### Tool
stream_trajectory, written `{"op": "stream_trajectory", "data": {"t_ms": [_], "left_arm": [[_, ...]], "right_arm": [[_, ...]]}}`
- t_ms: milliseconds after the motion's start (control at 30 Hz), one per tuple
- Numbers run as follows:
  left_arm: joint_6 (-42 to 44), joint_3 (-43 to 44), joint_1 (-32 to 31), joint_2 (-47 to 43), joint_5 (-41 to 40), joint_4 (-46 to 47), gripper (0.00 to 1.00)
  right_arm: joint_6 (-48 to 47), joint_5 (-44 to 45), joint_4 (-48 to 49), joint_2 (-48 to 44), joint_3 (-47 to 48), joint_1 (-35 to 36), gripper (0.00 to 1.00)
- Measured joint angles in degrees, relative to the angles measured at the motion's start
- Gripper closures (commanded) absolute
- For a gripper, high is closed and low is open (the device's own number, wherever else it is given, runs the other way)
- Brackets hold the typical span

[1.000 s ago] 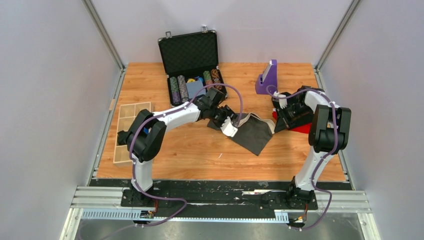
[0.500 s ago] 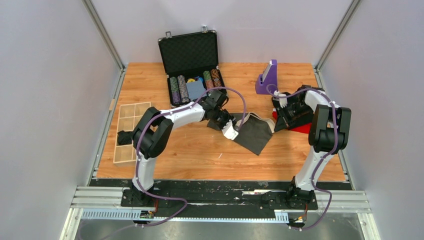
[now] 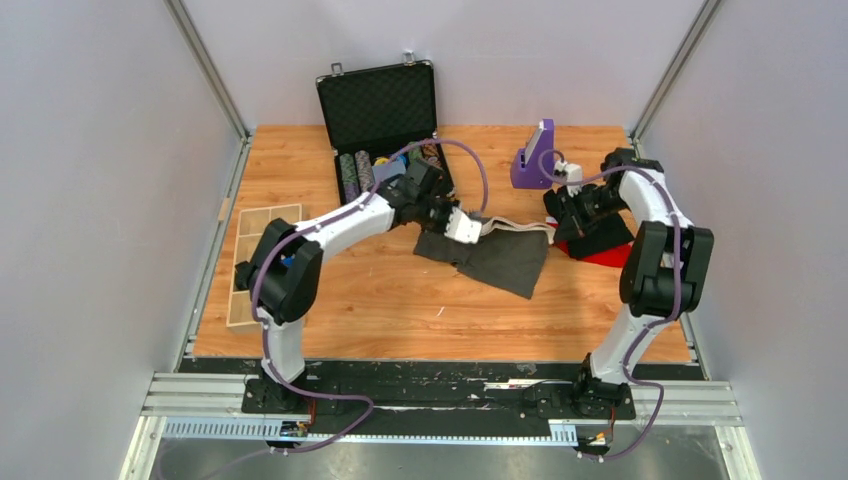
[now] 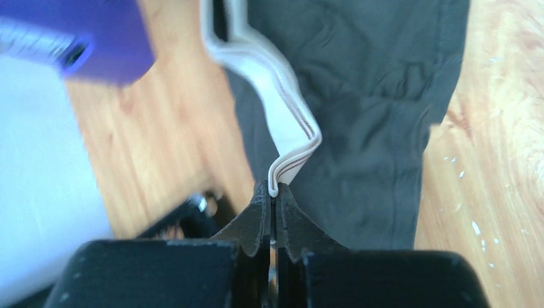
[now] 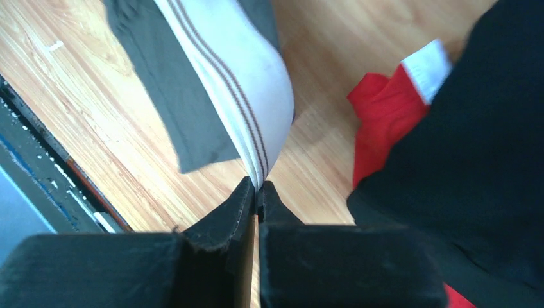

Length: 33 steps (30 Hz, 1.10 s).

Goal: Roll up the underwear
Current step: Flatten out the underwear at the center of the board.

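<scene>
My right gripper is holding the waistband's end, which reaches the red garment, and the legs lie crooked (image 3: 505, 266). Both grippers should therefore pull the waistband toward the wooden tray.
The underwear (image 3: 497, 262) is a dark charcoal-grey cloth with a white striped waistband (image 3: 517, 228), lying mid-table. My left gripper (image 3: 484, 228) is shut on the waistband's left end. In the left wrist view the band (image 4: 282, 109) rises folded from between the closed fingertips of the left gripper (image 4: 272, 189), with the grey cloth (image 4: 372, 96) beyond. My right gripper (image 3: 552, 227) is shut on the right end. In the right wrist view the band (image 5: 247, 83) runs out of the right gripper (image 5: 258, 189). The band hangs slack and bent between the two grippers.
An open black poker-chip case (image 3: 378, 105) stands at the back behind the left arm. A purple holder (image 3: 535, 155) sits back right. A jet-black garment (image 3: 598, 232) lies over a red one (image 3: 606, 256) under the right arm. A wooden divided tray (image 3: 252, 265) lies at the left edge.
My left gripper has closed on the waistband's left end. Both grippers have moved toward the back, and the underwear has been pulled along with them, with its band still slack between them.
</scene>
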Motion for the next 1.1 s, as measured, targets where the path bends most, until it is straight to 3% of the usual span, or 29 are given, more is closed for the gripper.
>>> {"op": "stream_trajectory", "data": {"t_ms": [200,433,800,967,1100], "left_arm": [[-23.4,2.4,4.8,-10.0,-4.2,-0.6,1.00],[-45.6,-3.1,6.3,-29.2,-8.5,-1.2,1.00],[-57.5,-19.3,6.1,-51.1,-7.0,-9.6,1.00],[-61.4,-20.1,6.2,-54.5,-5.3,-14.0,1.00],[-67.2,-20.1,6.8,-51.0,-5.3,-13.4,1.00]], "right_arm": [[-2.1,-0.2,-1.4,-12.5,3.5,1.9,1.00],[-3.4,2.0,-5.7,-24.6,4.5,14.9,1.00],[4.0,-0.5,-15.6,-32.4,4.6,23.3,1.00],[5.0,-2.8,-20.3,-36.2,3.4,25.2,1.00],[4.9,-3.7,-22.0,-33.7,2.6,25.2,1.00]]}}
